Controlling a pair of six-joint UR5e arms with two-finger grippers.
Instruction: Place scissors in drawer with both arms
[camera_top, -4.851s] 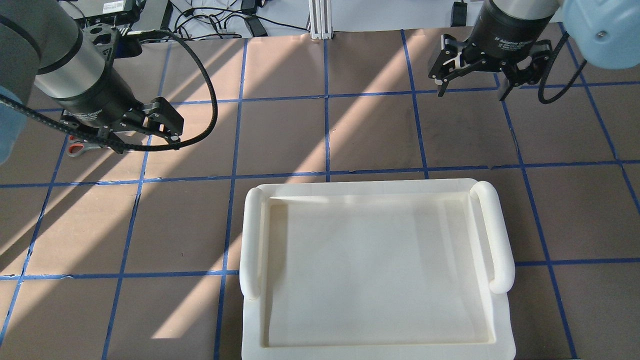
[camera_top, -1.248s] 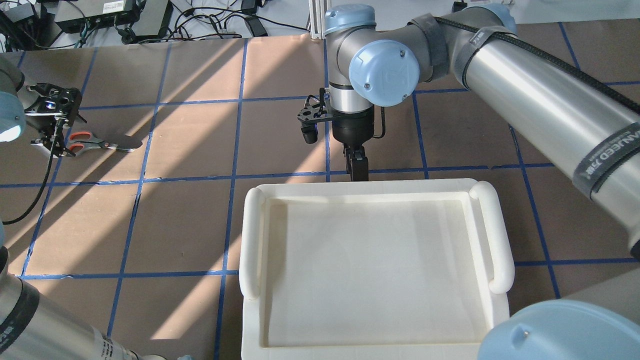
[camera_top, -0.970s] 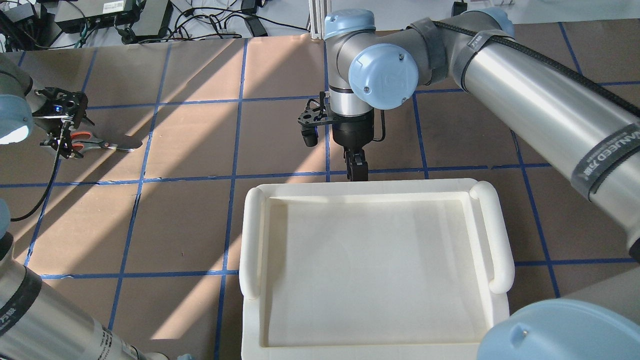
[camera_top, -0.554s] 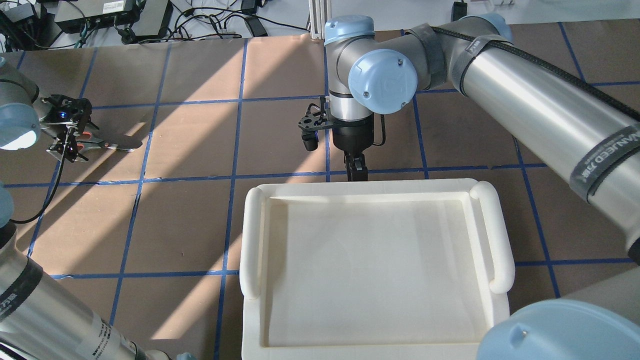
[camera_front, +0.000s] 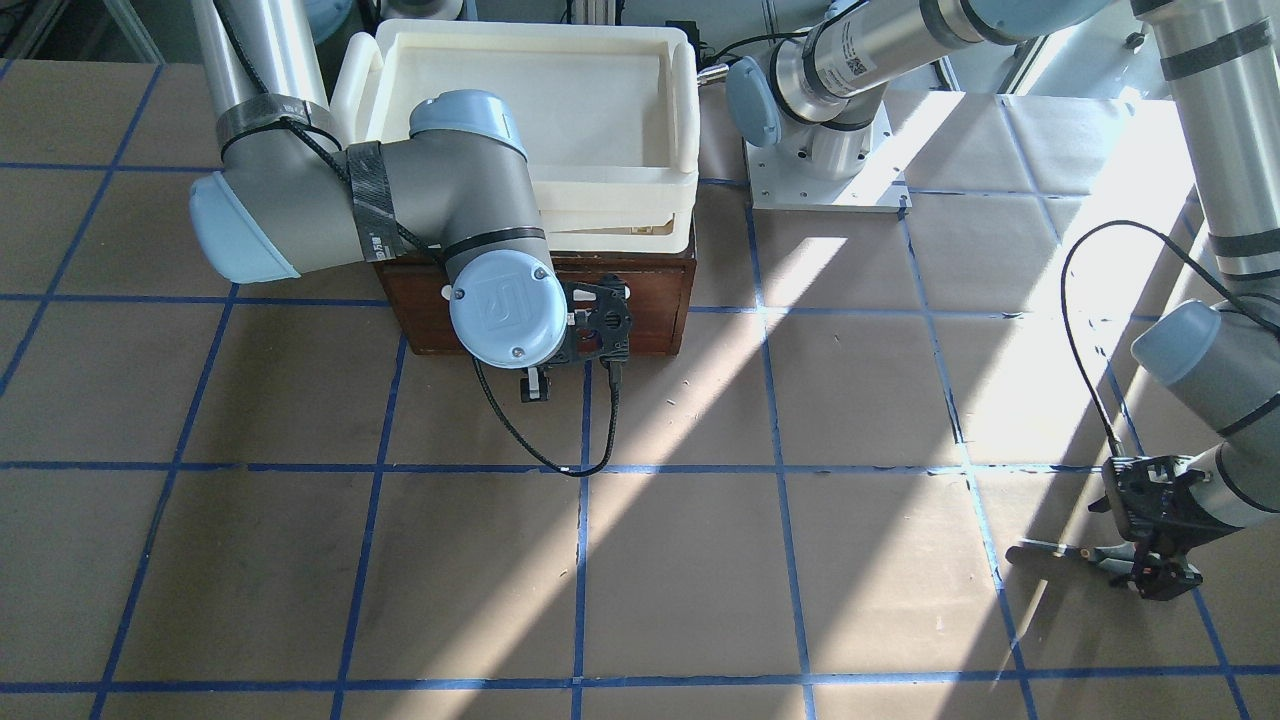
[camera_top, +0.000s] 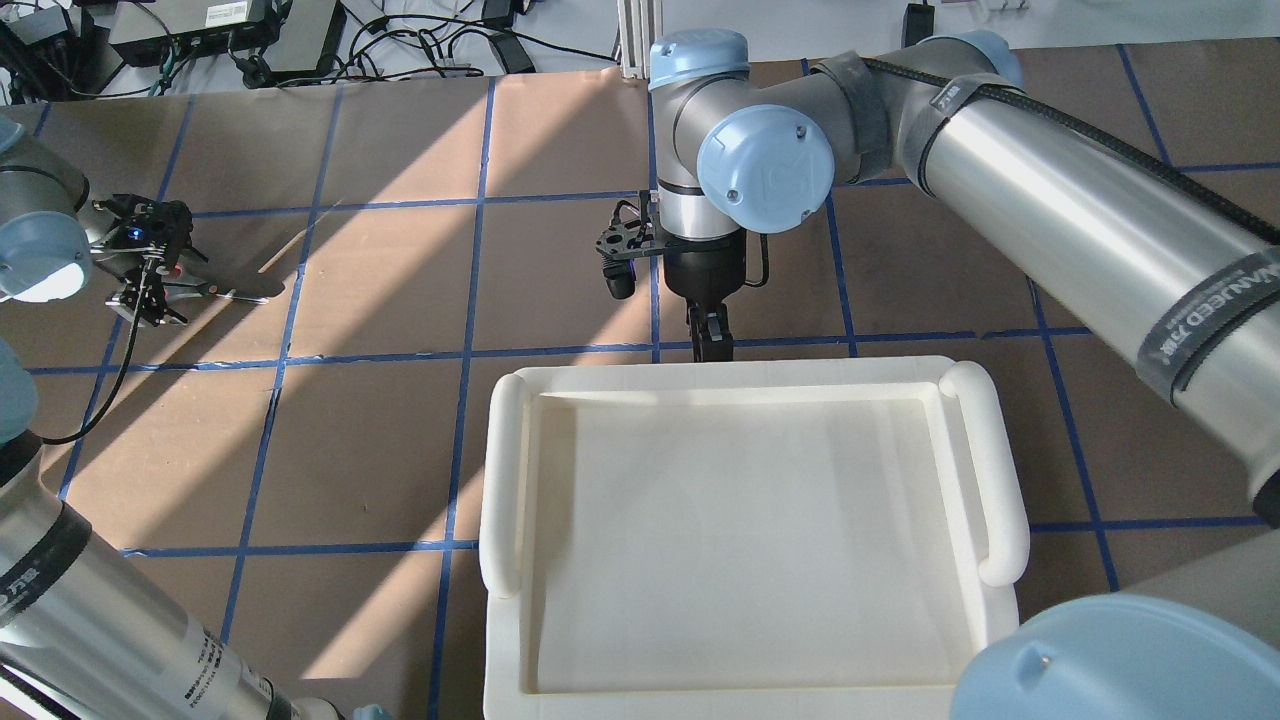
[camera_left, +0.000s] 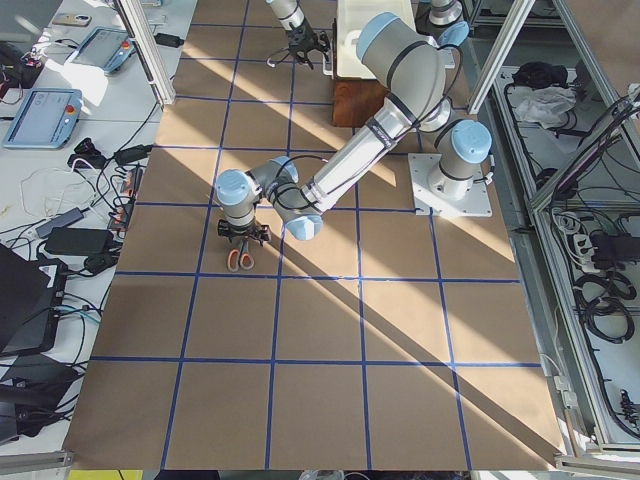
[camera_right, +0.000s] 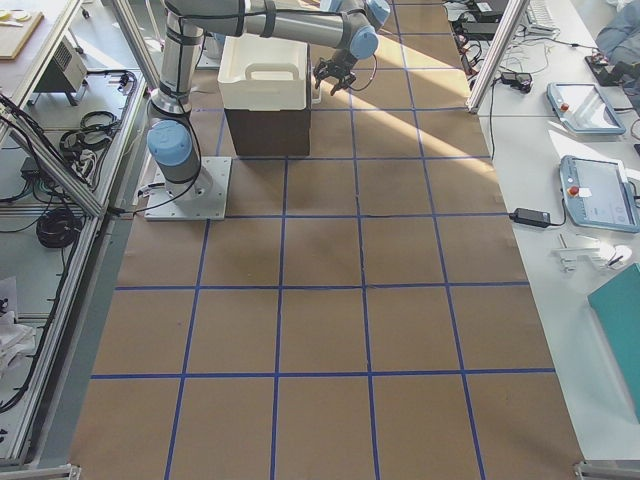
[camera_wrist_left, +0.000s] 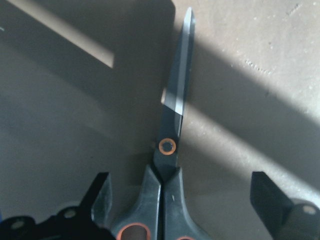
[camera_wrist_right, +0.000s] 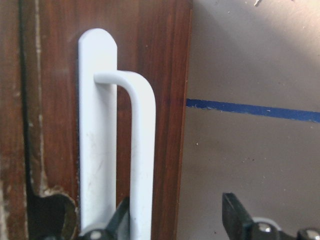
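Observation:
Both grey handles (camera_wrist_left: 164, 196) rest side by side between the fingers of the robot's left gripper, so I expect the scissors (camera_wrist_left: 167, 146) to stay shut and level when the robot carries them.
The scissors (camera_wrist_left: 172, 150) lie flat on the brown table, blades closed, at the far left of the overhead view (camera_top: 235, 293). My left gripper (camera_wrist_left: 182, 200) is open, low over them, one finger on each side of the grey handles; it also shows in the overhead view (camera_top: 150, 290). The drawer (camera_front: 655, 305) is shut, its dark wooden front under the cream tray. My right gripper (camera_wrist_right: 177, 220) is closing at the white bar handle (camera_wrist_right: 142, 150), which stands between the fingers, close to one of them. It shows in the overhead view (camera_top: 710, 340) too.
A cream plastic tray (camera_top: 505, 480) sits on top of the wooden drawer box. The table is brown paper with a blue tape grid. Cables and electronics (camera_top: 250, 30) lie past the far edge. The right arm's wrist (camera_front: 480, 240) hangs before the box.
My left gripper has moved from high up and far off to over the scissors' handles and come down around them. My right gripper has moved across and down to the drawer handle.

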